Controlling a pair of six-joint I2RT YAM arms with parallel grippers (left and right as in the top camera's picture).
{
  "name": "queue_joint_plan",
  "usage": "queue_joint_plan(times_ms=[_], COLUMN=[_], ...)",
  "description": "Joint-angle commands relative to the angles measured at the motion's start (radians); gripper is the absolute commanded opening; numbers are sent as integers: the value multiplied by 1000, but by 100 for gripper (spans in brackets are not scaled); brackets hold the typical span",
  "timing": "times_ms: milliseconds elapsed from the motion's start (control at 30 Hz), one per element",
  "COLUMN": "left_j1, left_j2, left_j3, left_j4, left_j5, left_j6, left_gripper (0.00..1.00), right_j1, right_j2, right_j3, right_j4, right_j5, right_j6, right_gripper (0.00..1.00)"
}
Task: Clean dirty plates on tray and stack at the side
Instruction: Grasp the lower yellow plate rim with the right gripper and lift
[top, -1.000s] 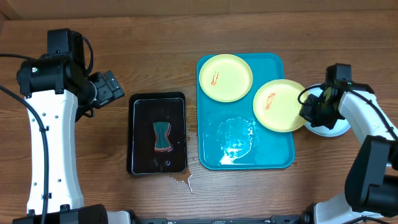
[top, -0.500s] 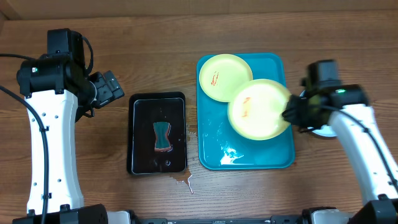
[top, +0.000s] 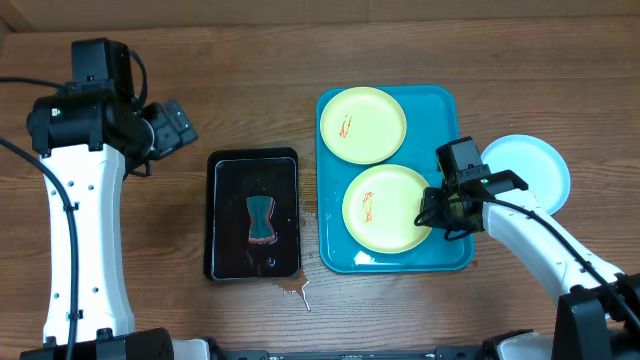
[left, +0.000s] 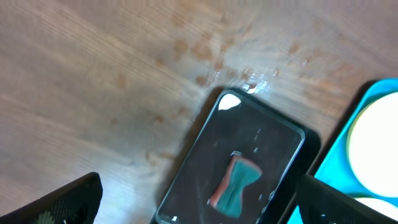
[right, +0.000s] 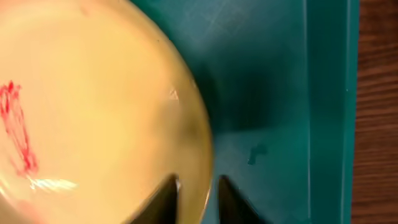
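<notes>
My left gripper should take the sponge (top: 260, 219) and wipe the front plate at my right gripper before I stack it, because a red smear (top: 367, 207) is on that plate.
Two pale yellow-green plates with red smears lie on the turquoise tray (top: 440, 110): one at the back (top: 362, 124), one at the front (top: 385, 208). A light blue plate (top: 527, 172) sits on the table right of the tray. My right gripper (top: 432, 212) is at the front plate's right rim. In the right wrist view its jaws (right: 198, 199) stand slightly open astride the rim of that plate (right: 93, 112), which rests flat on the tray (right: 273, 93). My left gripper (top: 175, 125) hangs wide open and empty above the table at the left (left: 202, 205).
A black tray (top: 253, 215) holding a teal and red sponge (top: 261, 219) lies left of the turquoise tray, also seen as the sponge (left: 235, 185) in the left wrist view. A small puddle (top: 295, 290) wets the wood by its front right corner.
My right gripper carried the yellow-green plate from the tray's right edge leftward, lowered it onto the front of the tray and parted its jaws. The blue plate is now uncovered.
</notes>
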Motion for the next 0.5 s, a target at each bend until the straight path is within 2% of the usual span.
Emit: queue_joint_plan(times_ms=[0,167,233,367,467], left_j1=[4,4,-11,-116,-232], left_j2=[-9,-9,-8,-8,-8], left_j3=[17,16,9,-46,-154], left_j4=[8,-64,-64,-81,-54], left_j5=[101,338,406,358,222], left_j6=[-58,-43,29,149,139], left_gripper=[100,100,100,93,87], right_j1=[-2,-2,-2,-2,-2], right_j2=[-4,-35,-63,-116,-147], right_j3=[10,113,164,245,254], right_j4=[-2,-83,-120,-169,-172], right_j5=[17,17,17,5,-25], right_j6=[-55,-55,-55,-55,-54], right_gripper=[38,40,40,41,41])
